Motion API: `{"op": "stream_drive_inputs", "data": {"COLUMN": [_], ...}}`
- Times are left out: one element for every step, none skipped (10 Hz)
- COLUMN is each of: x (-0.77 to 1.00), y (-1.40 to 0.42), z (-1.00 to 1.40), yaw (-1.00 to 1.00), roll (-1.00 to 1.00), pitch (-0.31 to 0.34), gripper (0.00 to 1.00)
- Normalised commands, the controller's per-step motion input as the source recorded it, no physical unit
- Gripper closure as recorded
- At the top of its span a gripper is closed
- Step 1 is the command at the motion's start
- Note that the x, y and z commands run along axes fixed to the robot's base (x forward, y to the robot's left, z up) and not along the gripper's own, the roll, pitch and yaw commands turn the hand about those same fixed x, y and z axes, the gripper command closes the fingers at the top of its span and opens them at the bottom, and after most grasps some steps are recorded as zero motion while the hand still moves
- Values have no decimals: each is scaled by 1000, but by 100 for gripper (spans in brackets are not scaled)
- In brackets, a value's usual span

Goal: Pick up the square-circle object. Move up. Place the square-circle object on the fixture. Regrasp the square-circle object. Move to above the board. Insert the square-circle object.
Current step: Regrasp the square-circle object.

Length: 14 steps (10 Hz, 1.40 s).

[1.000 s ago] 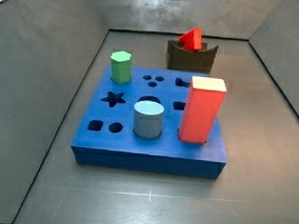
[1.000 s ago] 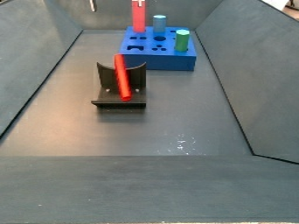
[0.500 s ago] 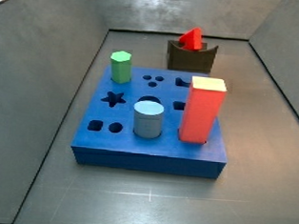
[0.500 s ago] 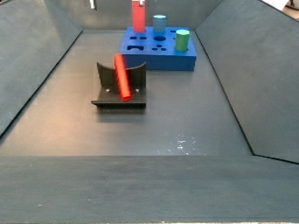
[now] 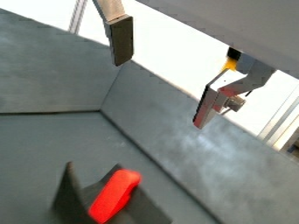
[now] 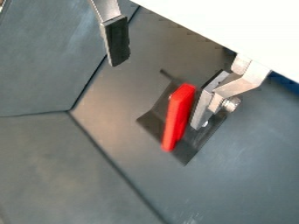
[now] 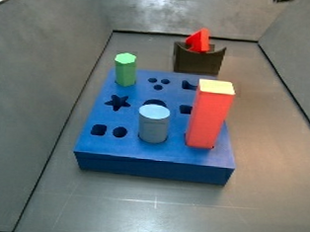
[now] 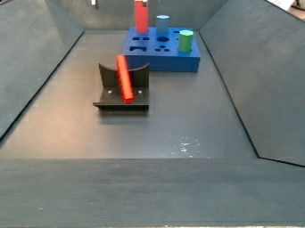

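Observation:
My gripper is going to lift the square-circle object [image 7: 198,40], and the object will show a leg for each hole, because an empty square hole [image 7: 99,129] is next to a round hole.
The square-circle object [image 7: 198,39], a small bright red peg, lies tilted in the curved notch of the dark fixture [image 7: 198,59] behind the blue board [image 7: 129,158]. It shows in both side views; in a side view the peg [image 8: 124,77] leans across the fixture [image 8: 121,101], with the board [image 8: 161,61] beyond. My gripper [image 6: 160,74] is open and empty, well above the peg [image 6: 177,115] and the fixture [image 6: 155,121]. In a wrist view the gripper [image 5: 165,72] is apart from the peg [image 5: 114,194]. Nothing is between the fingers [image 5: 119,39].
On the board stand a green peg [image 7: 125,69], a grey-blue cylinder [image 7: 154,123] and a tall red-orange block with a pale top [image 7: 211,113]. Grey walls close in the floor on every side.
A small dark part has come in at the top right edge of a side view. The peg, the fixture and the board have not moved.

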Motion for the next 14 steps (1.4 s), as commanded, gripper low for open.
{"op": "stream_drive_inputs", "data": {"x": [91, 93, 93, 84, 70, 30, 32, 47, 55, 64, 71, 81, 87, 96], "y": [-41, -41, -40, -24, -27, 74, 74, 66, 61, 60, 54, 49, 46, 37], "z": [-16, -14, -16, -7, -5, -1000, -1000, -1000, -1000, -1000, -1000, -1000, -1000, -1000], "yaw": [147, 168, 176, 183, 186, 186, 178, 160, 144, 125, 102, 65, 36, 11], "roll": [814, 558, 432, 260, 202, 177, 173, 150, 122, 101, 85, 74, 74, 72], "pitch": [154, 129, 114, 77, 43, 44, 36, -11, -40, -68, -89, -107, -112, -111], "gripper": [0, 0, 0, 0, 0, 0, 0, 0, 0, 0, 0, 0, 0, 0]}}
